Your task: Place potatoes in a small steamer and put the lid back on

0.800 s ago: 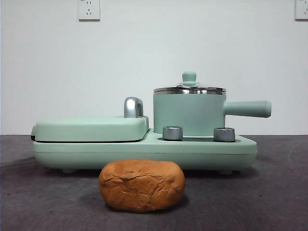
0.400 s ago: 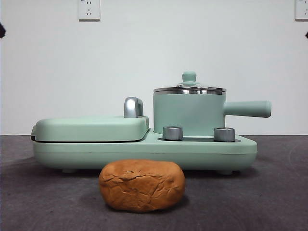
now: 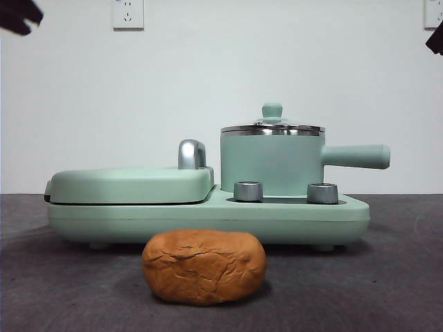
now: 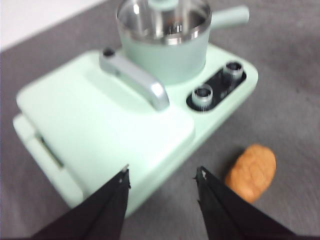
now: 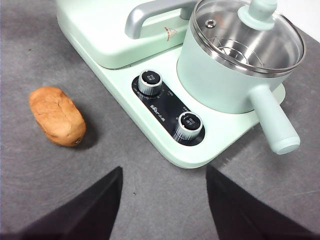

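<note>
The small steamer [image 3: 271, 163] should be empty inside when I lift the lid, because shiny steel can be seen through the glass lid [image 4: 141, 20].
The potato [image 3: 204, 267], an orange-brown cracked lump, lies on the dark table in front of the appliance; it also shows as potato [image 4: 251, 172] and potato [image 5: 56, 116]. The small steamer [image 3: 272, 162] stands on the right of the mint-green base, its handle pointing right, with the glass lid [image 3: 272, 127] on it. From above I see the steamer [image 5: 225, 75] and lid [image 5: 247, 32] closed. My left gripper [image 4: 162, 179] hangs open above the grill side. My right gripper [image 5: 164, 177] hangs open above the table in front of the knobs. Both hold nothing.
A flat grill plate cover [image 3: 131, 184] with a chrome handle [image 3: 192, 153] fills the left of the base. Two steel knobs [image 3: 248, 191] sit in front of the steamer. Black arm tips show at the top corners [image 3: 19, 15]. A white wall stands behind.
Black arm tips have come further into the front view's top corners. The potato, steamer and lid have not moved.
</note>
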`<state>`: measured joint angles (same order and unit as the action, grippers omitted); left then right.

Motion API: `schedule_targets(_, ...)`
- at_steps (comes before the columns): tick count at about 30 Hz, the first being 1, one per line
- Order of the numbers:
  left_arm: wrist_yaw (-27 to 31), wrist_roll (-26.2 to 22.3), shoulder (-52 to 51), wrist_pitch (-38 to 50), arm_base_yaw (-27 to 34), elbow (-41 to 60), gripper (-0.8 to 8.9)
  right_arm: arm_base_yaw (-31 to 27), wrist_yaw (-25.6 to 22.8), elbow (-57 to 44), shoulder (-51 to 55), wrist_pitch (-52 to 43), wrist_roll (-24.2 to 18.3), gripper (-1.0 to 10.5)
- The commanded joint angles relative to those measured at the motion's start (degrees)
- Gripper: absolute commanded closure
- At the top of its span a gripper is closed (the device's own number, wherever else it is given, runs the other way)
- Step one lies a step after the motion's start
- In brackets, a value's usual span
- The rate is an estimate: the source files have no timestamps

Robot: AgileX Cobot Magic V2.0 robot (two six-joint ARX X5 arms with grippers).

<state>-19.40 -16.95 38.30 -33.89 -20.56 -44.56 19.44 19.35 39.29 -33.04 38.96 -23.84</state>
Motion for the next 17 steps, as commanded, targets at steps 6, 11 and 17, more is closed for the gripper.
schedule_targets(6,-0.22,4.33,3.48,10.36,-2.29,-1.05,5.91,0.26,0.13,0.92,-0.2,-0.39,2.91,6.8)
schedule_targets(11,-0.15,8.46,10.62,21.31,-4.61,-1.05,5.91,0.26,0.15,0.9,-0.17,-0.42,4.81,6.8)
schedule_targets(17,0.09,10.29,22.69,38.75,-8.0,-1.16,5.91,0.26,0.13,0.9,-0.17,-0.42,5.49,6.8)
